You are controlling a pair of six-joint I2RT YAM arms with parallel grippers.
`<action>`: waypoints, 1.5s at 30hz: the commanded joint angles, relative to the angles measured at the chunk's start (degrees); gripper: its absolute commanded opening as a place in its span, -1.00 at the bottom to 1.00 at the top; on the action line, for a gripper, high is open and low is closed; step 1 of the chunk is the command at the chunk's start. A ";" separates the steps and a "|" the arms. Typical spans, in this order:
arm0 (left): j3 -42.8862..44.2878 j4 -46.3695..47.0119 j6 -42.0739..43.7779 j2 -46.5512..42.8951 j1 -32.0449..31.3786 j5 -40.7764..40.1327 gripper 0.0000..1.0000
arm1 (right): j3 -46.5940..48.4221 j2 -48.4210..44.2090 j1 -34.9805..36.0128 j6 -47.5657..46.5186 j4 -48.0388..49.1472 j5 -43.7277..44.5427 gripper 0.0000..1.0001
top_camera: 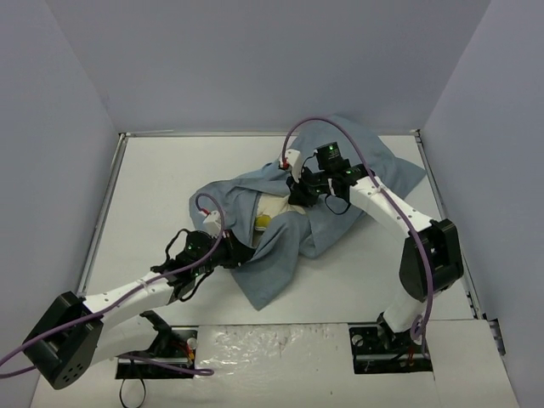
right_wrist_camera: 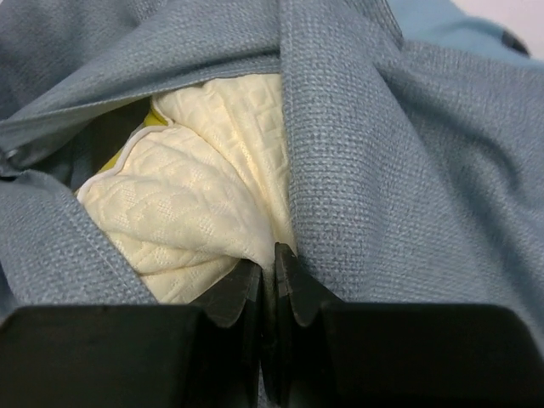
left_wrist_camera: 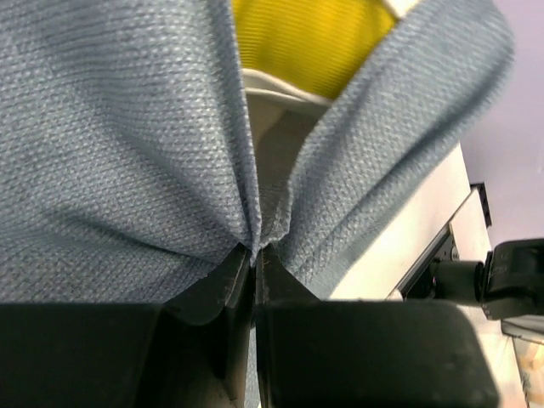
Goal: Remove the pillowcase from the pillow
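Observation:
Pillowcase folds point(top_camera: 284, 237) close in the cream pillow, so my right gripper should pull the pillow toward the near edge point(top_camera: 331, 297) while my left gripper draws the pillowcase outward and to the left.
The grey-blue pillowcase point(top_camera: 280, 246) lies crumpled in the middle of the table, mostly wrapped round the pillow point(top_camera: 274, 206). Only a cream patch and a bit of yellow edge band point(top_camera: 263, 223) show through the opening. My left gripper point(top_camera: 223, 253) is shut on a fold of the pillowcase point(left_wrist_camera: 127, 136) at its left side; the yellow band point(left_wrist_camera: 306, 42) shows beyond. My right gripper point(top_camera: 304, 192) is shut on the cream pillow point(right_wrist_camera: 195, 195) at the opening, with pillowcase cloth point(right_wrist_camera: 382, 170) pressed against the right finger.
The white table point(top_camera: 161, 187) is walled by grey panels on three sides. Part of the pillowcase spreads toward the back right corner point(top_camera: 382, 161). A crinkled white sheet point(top_camera: 272, 340) covers the near edge between the arm bases.

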 commanded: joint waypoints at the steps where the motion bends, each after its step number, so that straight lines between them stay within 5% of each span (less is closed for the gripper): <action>1: 1.21 -1.75 3.14 0.66 -1.51 8.83 -0.95 | -0.86 2.24 0.23 7.84 14.27 5.39 -1.00; 6: 5.69 -0.78 4.02 3.83 -2.56 9.89 -0.95 | -2.80 4.79 8.30 11.28 17.70 10.93 -1.00; 14: 10.00 -2.88 5.16 10.16 -5.64 9.46 -0.95 | -0.25 5.24 7.88 27.36 23.50 7.95 -1.00; 23: 4.99 -16.67 3.23 0.24 0.49 -8.03 -0.95 | 1.34 -3.01 -5.91 31.59 26.93 -14.36 -1.00; 28: 4.99 -21.87 2.87 -7.50 9.11 -12.51 -0.95 | -1.82 -8.82 -8.29 22.90 22.83 -34.99 -1.00; 31: 6.04 -22.31 3.40 -7.95 12.99 -14.54 -0.95 | -3.84 -14.08 -9.87 13.54 14.33 -37.67 -1.00; 36: 7.89 -18.46 3.58 -2.07 17.56 -11.39 -0.95 | -5.77 -20.77 -3.15 -15.75 -13.91 -19.53 -1.00; 39: 9.21 -15.73 2.97 0.84 19.76 -8.93 -0.95 | -14.00 -24.99 3.98 -19.91 -15.61 -5.71 -1.00; 45: 10.09 -13.62 0.95 2.51 26.87 -6.90 -0.95 | -21.77 -33.34 5.16 -27.72 -18.84 10.11 -1.00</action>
